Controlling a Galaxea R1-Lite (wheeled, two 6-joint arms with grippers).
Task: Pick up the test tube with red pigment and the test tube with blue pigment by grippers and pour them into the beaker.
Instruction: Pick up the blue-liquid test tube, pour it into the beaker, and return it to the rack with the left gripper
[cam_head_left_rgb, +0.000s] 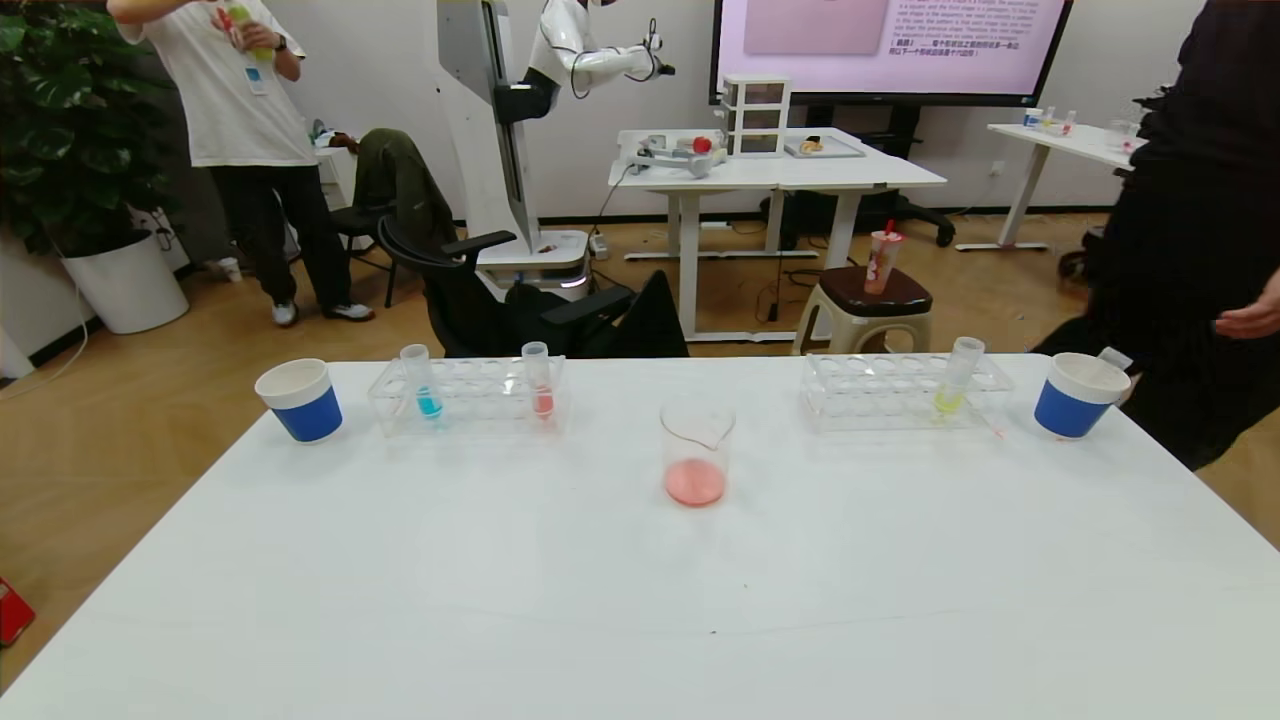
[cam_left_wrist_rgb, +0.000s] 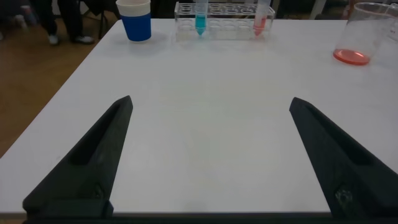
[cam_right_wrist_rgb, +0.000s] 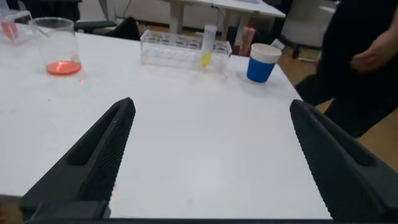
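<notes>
I expect the blue pigment (cam_head_left_rgb: 429, 404) to turn the liquid in the beaker murky purple-grey when I pour the test tube in, because the beaker already has pink-red liquid (cam_head_left_rgb: 695, 482) in it.
The test tube with blue pigment (cam_head_left_rgb: 428, 385) stands at the left end of a clear rack (cam_head_left_rgb: 465, 405) at the table's far left. The test tube with red pigment (cam_head_left_rgb: 540, 385) stands at the same rack's right end. The beaker (cam_head_left_rgb: 697, 450) stands at the table's middle with a little pink-red liquid in it. Neither arm shows in the head view. My left gripper (cam_left_wrist_rgb: 211, 102) is open and empty over bare table, well short of the blue tube (cam_left_wrist_rgb: 200, 18), red tube (cam_left_wrist_rgb: 260, 22) and beaker (cam_left_wrist_rgb: 364, 34). My right gripper (cam_right_wrist_rgb: 211, 106) is open and empty, with the beaker (cam_right_wrist_rgb: 57, 46) far off.
A second clear rack (cam_head_left_rgb: 905, 395) at the far right holds a yellow-green tube (cam_head_left_rgb: 955, 380). Blue-and-white paper cups stand at the far left (cam_head_left_rgb: 300, 400) and far right (cam_head_left_rgb: 1075, 395). A person in black (cam_head_left_rgb: 1190, 250) stands by the table's right corner.
</notes>
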